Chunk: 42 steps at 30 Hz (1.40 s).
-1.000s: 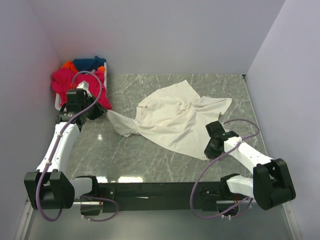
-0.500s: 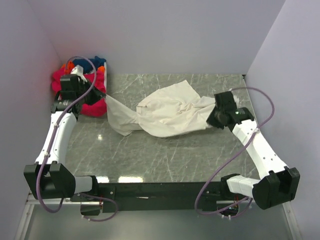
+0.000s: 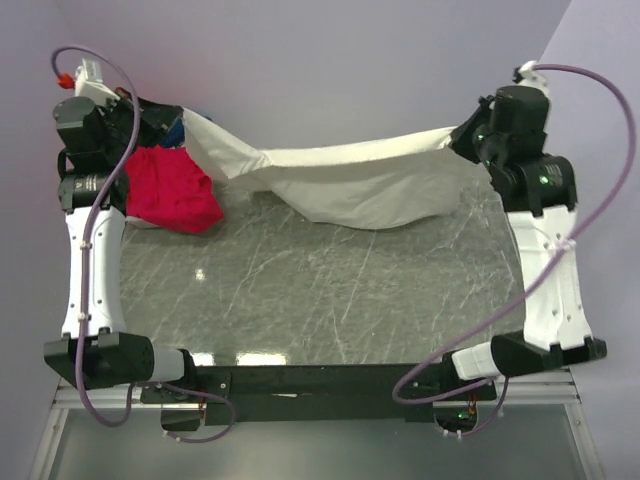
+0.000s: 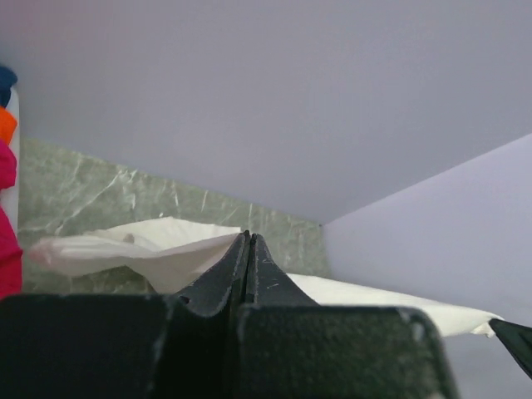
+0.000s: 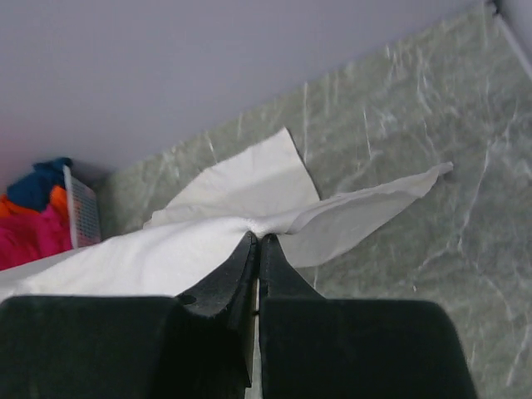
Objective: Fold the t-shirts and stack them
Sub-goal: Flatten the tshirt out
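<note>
My left gripper will first lose its end (image 3: 212, 143) of the cream t-shirt as it rises and will then need to take an edge of the t-shirt from the marble (image 3: 335, 265), because the t-shirt is stretched tight between my grippers with only the fingertips at that end.
The cream t-shirt (image 3: 350, 180) hangs stretched in the air across the back of the table, sagging in the middle. My left gripper (image 3: 178, 118) is shut on its left end, where cloth comes out of the closed fingertips (image 4: 158, 247). My right gripper (image 3: 464, 138) is shut on the right end, with bunched cloth (image 5: 166, 249) pinched at its tip (image 5: 258, 239). In the far left corner a magenta t-shirt (image 3: 170, 190) spills onto the table. Beside it, blue (image 5: 41, 184) and orange (image 5: 58, 199) t-shirts lie piled together.
A white plastic basket (image 5: 83, 208) stands in the far left corner under the coloured pile. Grey walls close in the green marble table (image 3: 330, 290) on the left, back and right. Both arms stand raised near the side walls.
Both arms have risen and spread toward the side walls. The cream t-shirt, spread on the table one second ago, now hangs taut between them.
</note>
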Each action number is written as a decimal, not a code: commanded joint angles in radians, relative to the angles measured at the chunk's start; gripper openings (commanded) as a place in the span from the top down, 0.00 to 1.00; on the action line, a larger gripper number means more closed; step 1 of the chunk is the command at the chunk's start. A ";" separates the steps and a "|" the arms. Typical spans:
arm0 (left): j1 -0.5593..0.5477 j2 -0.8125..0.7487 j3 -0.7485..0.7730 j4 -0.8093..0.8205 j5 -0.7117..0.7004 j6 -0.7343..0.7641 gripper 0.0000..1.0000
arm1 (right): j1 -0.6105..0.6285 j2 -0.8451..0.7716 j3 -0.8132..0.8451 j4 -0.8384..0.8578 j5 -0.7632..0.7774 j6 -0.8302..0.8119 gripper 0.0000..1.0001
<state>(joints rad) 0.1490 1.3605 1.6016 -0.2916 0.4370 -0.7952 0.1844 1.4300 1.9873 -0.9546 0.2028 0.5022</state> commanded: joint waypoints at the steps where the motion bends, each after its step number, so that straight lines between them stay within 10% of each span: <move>1: 0.027 -0.102 0.064 0.094 0.040 -0.067 1.00 | -0.003 -0.106 0.044 0.063 0.033 -0.068 1.00; 16: -0.057 -0.118 0.486 -0.058 -0.132 0.011 0.99 | -0.003 -0.431 -0.050 0.212 0.104 -0.134 1.00; 25: -0.144 -0.097 0.075 0.019 -0.086 0.039 0.99 | -0.005 -0.382 -0.353 0.364 0.124 -0.128 1.00; 30: -0.424 -0.101 -0.203 -0.055 -0.158 0.125 0.98 | -0.005 -0.413 -0.559 0.405 0.151 -0.099 1.00; 37: -0.710 -0.028 -0.385 -0.008 -0.202 0.134 0.57 | -0.029 -0.459 -0.737 0.393 0.233 -0.079 1.00; 42: -0.864 0.167 -0.295 0.019 -0.214 0.102 0.47 | -0.043 -0.482 -0.830 0.395 0.210 -0.018 1.00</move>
<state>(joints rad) -0.6659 1.4391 1.2285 -0.3382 0.2481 -0.6914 0.1509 0.9756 1.1858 -0.6182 0.3920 0.4366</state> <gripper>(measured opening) 0.519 0.019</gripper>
